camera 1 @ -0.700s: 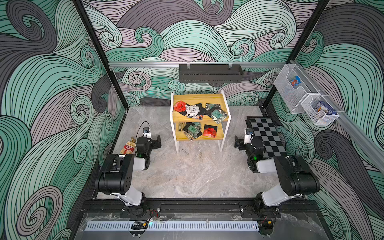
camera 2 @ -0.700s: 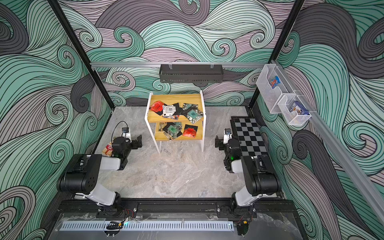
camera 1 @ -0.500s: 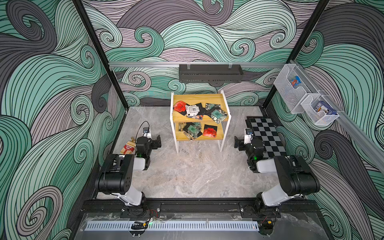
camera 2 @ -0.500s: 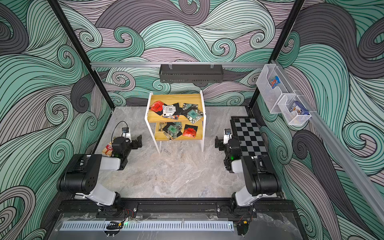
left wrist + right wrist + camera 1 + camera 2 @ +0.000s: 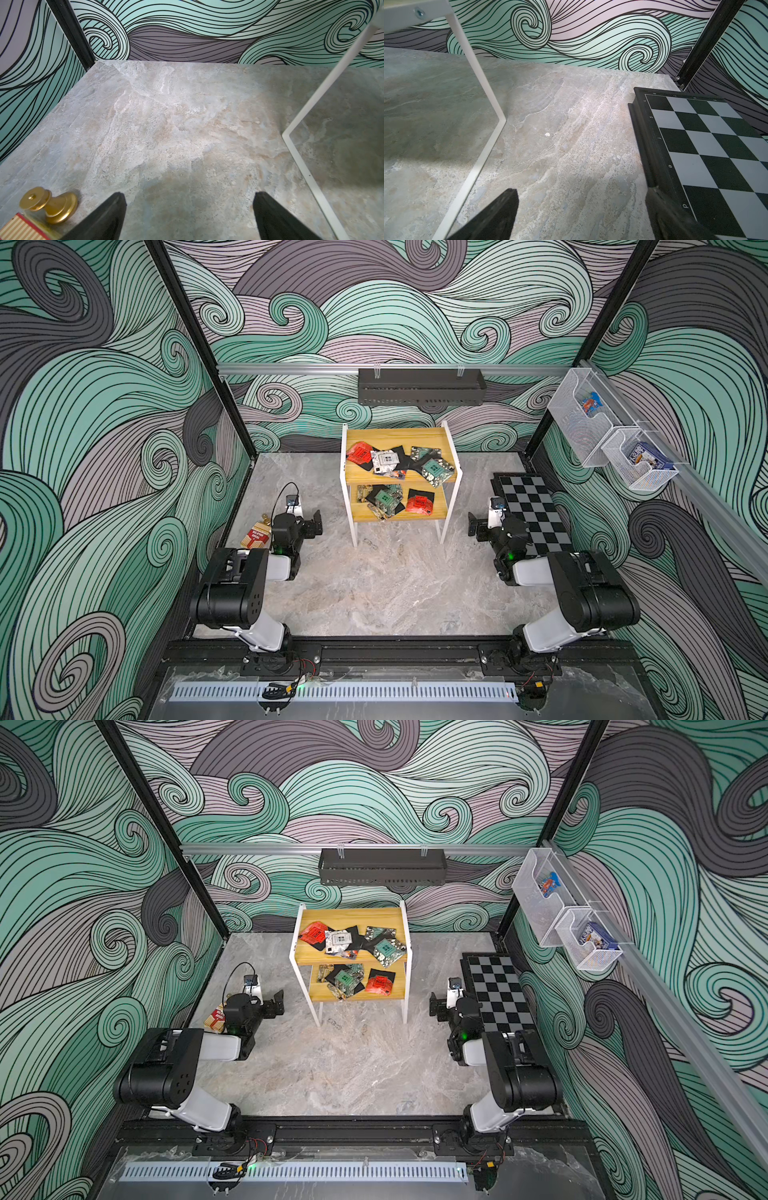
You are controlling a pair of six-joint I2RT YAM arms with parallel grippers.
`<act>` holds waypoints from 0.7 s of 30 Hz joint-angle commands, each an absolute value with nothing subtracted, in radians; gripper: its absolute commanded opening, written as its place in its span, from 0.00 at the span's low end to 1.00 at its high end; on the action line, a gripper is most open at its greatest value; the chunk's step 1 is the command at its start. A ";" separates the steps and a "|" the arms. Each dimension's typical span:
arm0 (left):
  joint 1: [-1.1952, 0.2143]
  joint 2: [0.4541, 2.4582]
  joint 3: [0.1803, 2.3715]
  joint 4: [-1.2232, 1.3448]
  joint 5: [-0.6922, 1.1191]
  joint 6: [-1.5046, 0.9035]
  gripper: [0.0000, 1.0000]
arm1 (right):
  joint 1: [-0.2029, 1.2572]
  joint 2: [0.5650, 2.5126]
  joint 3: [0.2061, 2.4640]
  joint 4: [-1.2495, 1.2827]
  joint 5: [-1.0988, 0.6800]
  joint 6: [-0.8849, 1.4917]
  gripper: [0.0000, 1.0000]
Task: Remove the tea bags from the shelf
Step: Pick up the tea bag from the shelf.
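Note:
The teal tea bag on top [image 5: 436, 469] sticks out past the front edge of the board, but my open right gripper is still low beside the shelf, so it needs to rise before it can reach the jutting end [image 5: 439, 481].
The shelf [image 5: 397, 435] [image 5: 353, 914] stands at the middle back of the table, with yellow boards and white legs. Tea bags lie on both tiers: a red one [image 5: 359, 452], a white one [image 5: 384, 460] and a teal one [image 5: 434, 467] on top, a teal one [image 5: 384, 498] and a red one [image 5: 419, 502] below, with others overlapping them. My left gripper [image 5: 307, 516] [image 5: 189, 199] hangs low, left of the shelf, open and empty. My right gripper [image 5: 482, 519] [image 5: 581, 195] hangs low to its right, open and empty. Each wrist view shows a white shelf leg [image 5: 311, 99] [image 5: 481, 83].
A red-and-white carton [image 5: 255, 536] and a brass knob [image 5: 49, 204] lie by the left gripper. A chessboard [image 5: 532, 514] [image 5: 706, 145] lies beside the right gripper. A black wall tray [image 5: 419, 385] hangs behind the shelf. Two mesh bins [image 5: 582, 414] hang on the right wall.

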State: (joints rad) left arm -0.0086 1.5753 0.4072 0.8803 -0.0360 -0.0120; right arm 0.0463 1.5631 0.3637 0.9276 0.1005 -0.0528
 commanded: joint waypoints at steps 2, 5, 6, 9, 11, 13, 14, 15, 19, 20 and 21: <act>-0.004 1.506 0.459 0.759 -0.093 -0.037 0.99 | 0.046 1.433 0.440 0.730 0.113 -0.033 0.99; -0.003 1.440 0.546 0.559 -0.104 -0.039 0.99 | 0.045 1.331 0.512 0.546 0.142 0.010 0.99; -0.003 1.431 0.596 0.459 -0.125 -0.066 0.99 | 0.041 1.300 0.539 0.496 0.156 0.051 0.99; 0.007 1.435 0.827 0.068 -0.216 -0.258 0.99 | 0.029 1.238 0.629 0.356 0.137 0.119 0.99; 0.018 1.436 0.934 -0.046 -0.111 -0.276 0.99 | 0.026 1.210 0.710 0.241 0.117 0.153 0.99; 0.026 1.431 0.994 -0.081 -0.072 -0.361 0.98 | 0.018 1.182 0.804 0.089 0.115 0.235 0.99; 0.033 1.431 1.020 -0.110 -0.075 -0.424 0.99 | 0.010 1.172 0.845 0.009 0.115 0.284 0.99; 0.043 1.431 1.054 -0.171 -0.070 -0.499 0.99 | -0.001 1.159 0.881 -0.061 0.118 0.353 0.99; 0.093 1.431 1.119 -0.190 0.194 -0.572 0.98 | -0.061 1.105 0.919 -0.115 -0.039 0.524 0.99; 0.093 1.431 1.148 -0.215 0.243 -0.566 0.96 | -0.078 1.110 0.949 -0.135 -0.116 0.525 0.99; 0.092 1.431 1.178 -0.244 0.294 -0.565 0.91 | -0.082 1.121 0.992 -0.188 -0.157 0.520 0.99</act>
